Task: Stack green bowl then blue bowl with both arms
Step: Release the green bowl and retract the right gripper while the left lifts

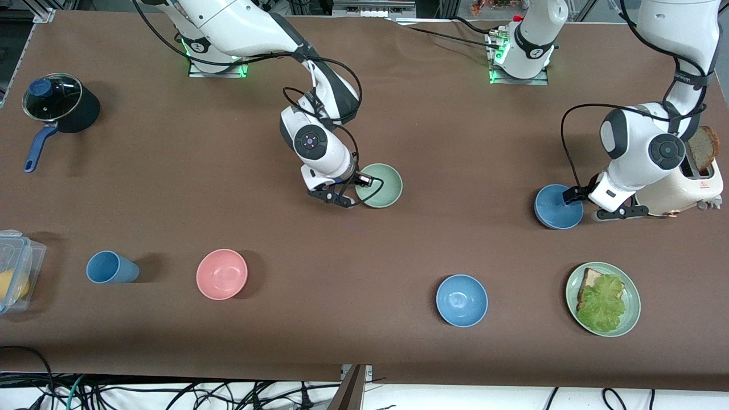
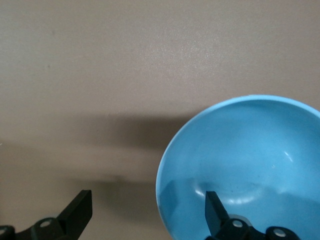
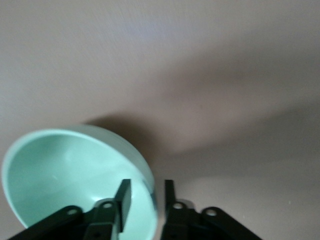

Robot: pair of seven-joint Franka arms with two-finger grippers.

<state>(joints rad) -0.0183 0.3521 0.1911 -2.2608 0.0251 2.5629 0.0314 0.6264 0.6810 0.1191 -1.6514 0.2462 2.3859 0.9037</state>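
The green bowl's opening [image 1: 384, 185] matches the blue bowl's width [image 1: 557, 207], so the blue bowl will nest inside, covering nearly all the green, when I lower it.
The pale green bowl [image 1: 380, 183] [image 3: 65, 170] sits on the brown table near the middle. My right gripper [image 1: 356, 192] [image 3: 146, 192] stands astride its rim with one finger inside and one outside. The fingers are a little apart from the wall, so it is open. A blue bowl [image 1: 555, 209] [image 2: 250, 160] sits toward the left arm's end, next to the toaster. My left gripper [image 1: 592, 206] [image 2: 147, 200] is wide open across its rim, one finger in the bowl and one over the table. A second blue bowl [image 1: 461, 300] lies nearer the front camera.
A white toaster [image 1: 692, 188] with a bread slice stands right beside the left gripper. A green plate [image 1: 572, 285] holds bread and lettuce. A pink bowl [image 1: 221, 274], a blue cup [image 1: 111, 267], a plastic container [image 1: 14, 270] and a lidded pot [image 1: 57, 102] lie toward the right arm's end.
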